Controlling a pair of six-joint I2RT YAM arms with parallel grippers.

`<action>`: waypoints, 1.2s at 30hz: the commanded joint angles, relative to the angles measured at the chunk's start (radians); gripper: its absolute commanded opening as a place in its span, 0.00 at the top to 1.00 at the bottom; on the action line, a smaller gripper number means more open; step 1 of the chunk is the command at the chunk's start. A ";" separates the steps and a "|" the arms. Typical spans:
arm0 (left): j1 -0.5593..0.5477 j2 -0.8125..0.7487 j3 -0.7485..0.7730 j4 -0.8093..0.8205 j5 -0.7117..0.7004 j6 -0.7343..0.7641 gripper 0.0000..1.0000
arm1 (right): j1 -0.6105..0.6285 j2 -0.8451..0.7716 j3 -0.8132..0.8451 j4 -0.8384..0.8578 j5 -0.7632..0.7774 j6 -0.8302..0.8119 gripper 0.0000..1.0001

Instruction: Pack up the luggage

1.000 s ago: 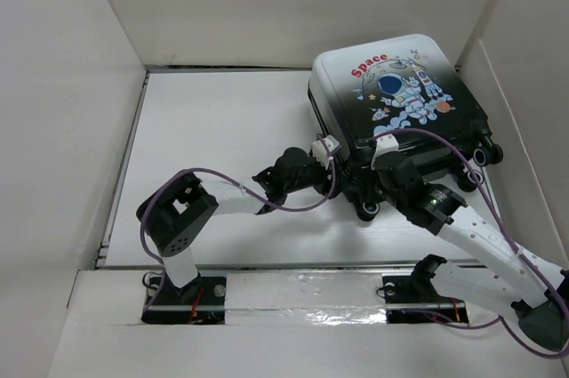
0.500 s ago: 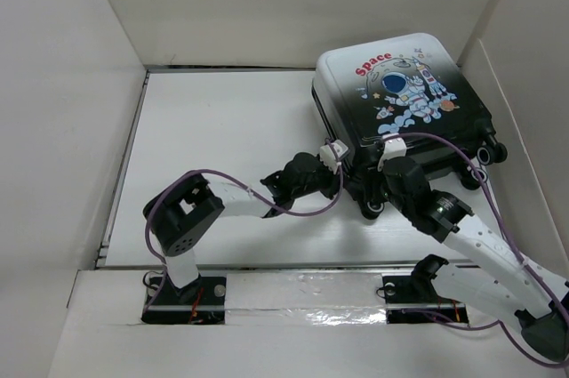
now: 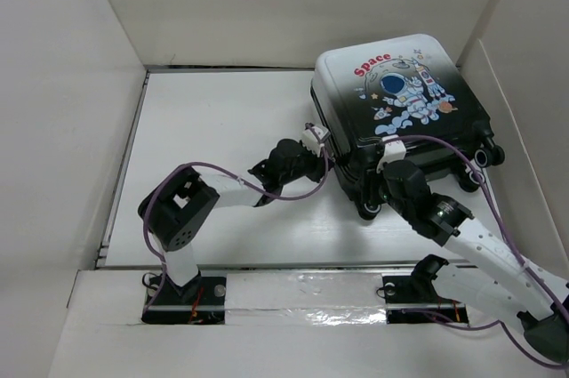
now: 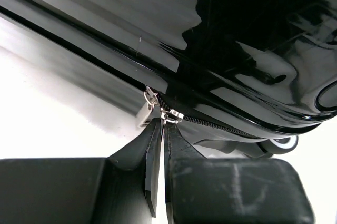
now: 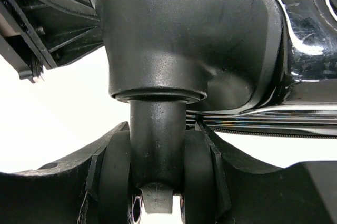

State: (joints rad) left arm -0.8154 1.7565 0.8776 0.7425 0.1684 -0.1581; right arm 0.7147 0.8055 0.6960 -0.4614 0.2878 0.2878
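Observation:
The luggage is crooked and close to the side (image 3: 481,118). My left gripper should move away and my right gripper should draw the luggage's caster wheel (image 3: 368,210) toward the middle.
The luggage (image 3: 400,102), a closed black-to-white hard shell with an astronaut and a red "Space" print, lies flat at the back right. My left gripper (image 3: 318,145) is at its left side edge. In the left wrist view the left gripper (image 4: 162,125) is shut, its tips pinching the silver zipper pull (image 4: 167,115) on the glossy luggage shell (image 4: 237,50). My right gripper (image 3: 384,173) is at the near edge, partly hidden under its own wrist. Seen from the right wrist, the right gripper (image 5: 158,182) is closed around a black twin caster wheel (image 5: 118,182) of the luggage.
White walls enclose the white table (image 3: 222,129) on the left, back and right; the right wall (image 3: 524,129) stands close to the luggage. Another caster wheel (image 3: 368,209) juts out at the near corner. Purple cables loop off both arms.
My left gripper has shut on the zipper pull and then slid left along the luggage's side edge. The luggage shifted slightly right. The right gripper kept its grip on the wheel.

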 commanded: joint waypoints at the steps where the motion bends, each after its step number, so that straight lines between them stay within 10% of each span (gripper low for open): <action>1: 0.182 0.009 0.037 -0.012 -0.230 0.009 1.00 | 0.064 -0.046 0.036 0.030 -0.096 -0.007 1.00; 3: 0.191 -0.006 0.006 0.017 -0.225 -0.050 1.00 | 0.092 -0.026 0.037 0.056 -0.130 -0.013 1.00; 6: 0.202 -0.089 -0.107 0.090 -0.231 -0.148 0.53 | 0.129 0.044 0.048 0.136 -0.171 -0.015 1.00; 9: 0.222 -0.244 -0.228 0.103 -0.286 -0.280 0.30 | 0.210 0.180 0.108 0.210 -0.182 -0.024 1.00; 20: 0.252 -1.096 -0.463 -0.198 -0.645 -0.557 0.01 | 0.420 0.706 0.560 0.394 -0.363 -0.096 1.00; 24: 0.263 -1.221 -0.421 -0.371 -0.682 -0.581 0.01 | 0.474 0.733 0.685 0.340 -0.320 -0.121 0.36; 25: 0.263 -1.233 -0.407 -0.403 -0.696 -0.584 0.01 | 0.474 0.707 0.662 0.352 -0.317 -0.118 0.00; 31: 0.252 -1.270 -0.350 -0.489 -0.582 -0.594 0.01 | 0.474 0.375 0.571 0.258 -0.106 -0.140 0.00; 36: 0.252 -1.272 -0.266 -0.554 -0.446 -0.560 0.01 | 0.427 0.020 0.407 0.227 0.359 -0.142 0.00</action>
State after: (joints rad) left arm -0.5571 0.5014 0.5198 0.2142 -0.3801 -0.7391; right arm 1.1770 0.9642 1.1858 -0.2485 0.3473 0.1799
